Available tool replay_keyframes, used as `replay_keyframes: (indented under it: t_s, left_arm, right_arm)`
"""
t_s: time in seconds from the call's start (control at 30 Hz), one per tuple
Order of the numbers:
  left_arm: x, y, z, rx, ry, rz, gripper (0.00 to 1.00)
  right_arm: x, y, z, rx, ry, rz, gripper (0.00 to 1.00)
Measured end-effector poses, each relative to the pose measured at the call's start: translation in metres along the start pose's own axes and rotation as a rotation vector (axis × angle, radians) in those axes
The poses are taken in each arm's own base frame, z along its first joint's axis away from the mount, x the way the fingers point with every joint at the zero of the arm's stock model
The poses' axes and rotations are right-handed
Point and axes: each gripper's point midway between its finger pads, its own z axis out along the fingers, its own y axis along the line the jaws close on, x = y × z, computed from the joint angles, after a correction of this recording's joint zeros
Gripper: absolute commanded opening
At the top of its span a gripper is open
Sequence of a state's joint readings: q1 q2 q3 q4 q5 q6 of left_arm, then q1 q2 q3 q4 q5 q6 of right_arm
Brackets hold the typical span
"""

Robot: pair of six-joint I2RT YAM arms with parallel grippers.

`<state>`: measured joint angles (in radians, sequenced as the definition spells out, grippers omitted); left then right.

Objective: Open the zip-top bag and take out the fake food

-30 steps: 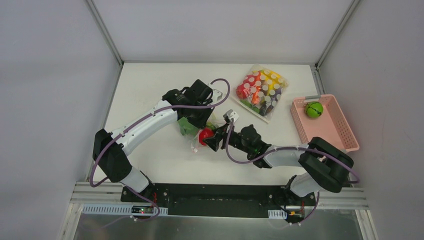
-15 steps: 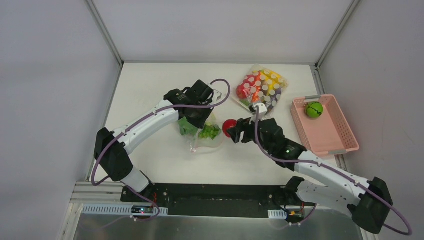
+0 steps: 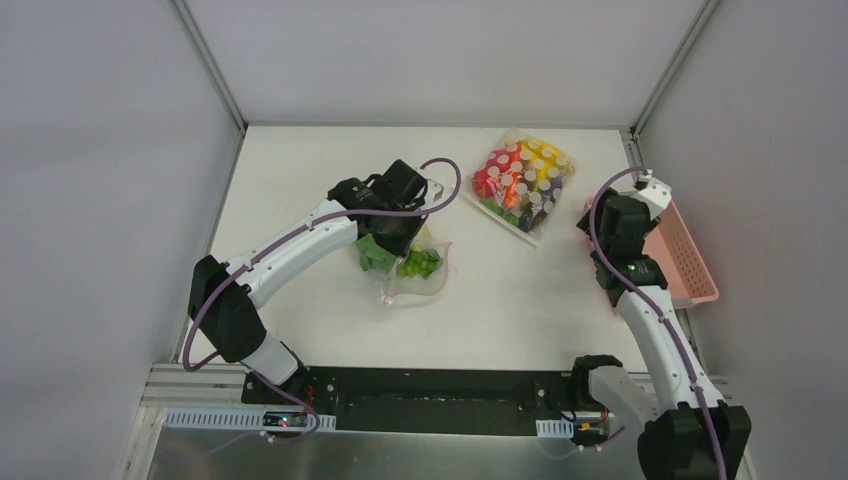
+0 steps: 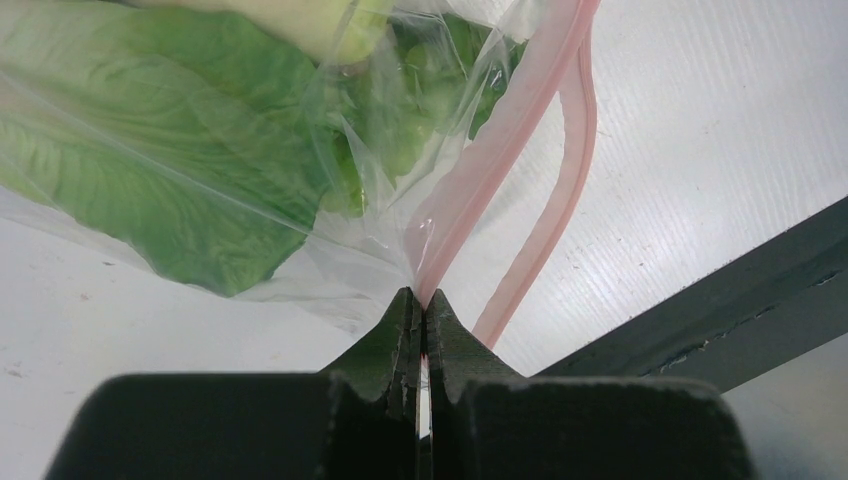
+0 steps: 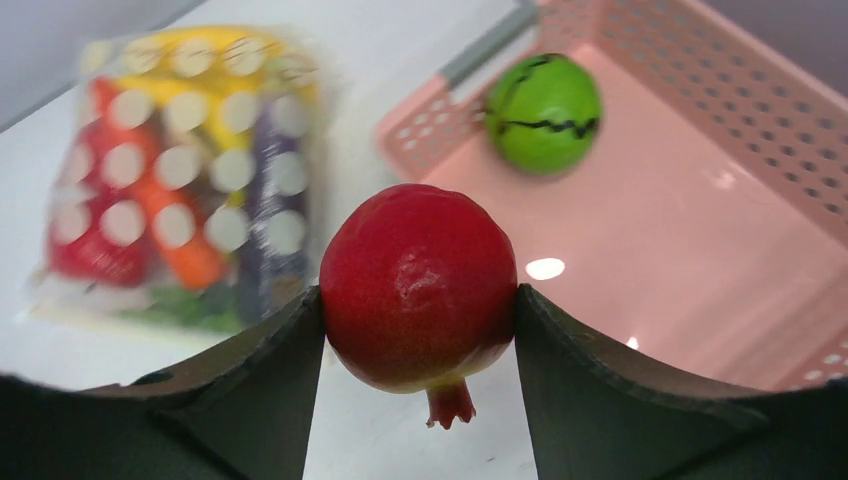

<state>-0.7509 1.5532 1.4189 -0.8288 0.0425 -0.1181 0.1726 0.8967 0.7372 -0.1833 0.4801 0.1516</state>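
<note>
An open part of the pink basket's bottom (image 5: 470,172) shows beside the green round fruit (image 5: 543,112) in the basket, so my right gripper keeps moving the red fruit there and will let it go inside.
The zip-top bag (image 3: 418,268) lies at the table's middle, mouth parted, with green fake food inside: lettuce (image 4: 150,130) and grapes (image 3: 418,262). My left gripper (image 4: 420,300) is shut on the bag's pink zip strip (image 4: 500,150) and holds that edge up; in the top view the left gripper (image 3: 405,215) sits at the bag's far side. My right gripper (image 5: 418,300) is shut on a red fruit (image 5: 418,285) with a small crown, above the far left corner of the pink basket (image 5: 700,200). A green round fruit (image 5: 543,112) lies in that basket.
A white-dotted clear bag (image 3: 520,183) of red, orange, yellow and purple items lies at the back, between the two arms. The pink basket (image 3: 690,270) stands by the right wall. A dark rail (image 4: 720,310) runs along the table's near edge.
My right arm has swung from the bag's mouth at the middle across to the pink basket on the right, carrying the red fruit. The left gripper has kept its hold and place.
</note>
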Motion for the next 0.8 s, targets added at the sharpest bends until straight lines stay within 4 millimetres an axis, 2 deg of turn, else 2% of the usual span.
replay_keyframes:
  t_s: [0.17,0.3,0.43,0.57,0.7,0.8]
  left_arm:
    - [0.000,0.000,0.000,0.000,0.000,0.000,0.00]
    - [0.000,0.000,0.000,0.000,0.000,0.000,0.00]
    - [0.000,0.000,0.000,0.000,0.000,0.000,0.00]
    - [0.000,0.000,0.000,0.000,0.000,0.000,0.00]
    - [0.000,0.000,0.000,0.000,0.000,0.000,0.00]
    - [0.000,0.000,0.000,0.000,0.000,0.000,0.00]
  right_arm:
    - [-0.004,-0.057,0.039,0.193,0.012,0.091,0.19]
    - [0.004,-0.078,0.070,0.248,0.052,0.155,0.23]
    - [0.017,-0.075,0.098,0.233,0.105,0.173,0.30]
    - [0.033,-0.065,0.120,0.197,0.170,0.178,0.45]
    - [0.042,-0.061,0.132,0.178,0.204,0.179,0.64]
    - [0.047,-0.060,0.135,0.169,0.219,0.182,0.74]
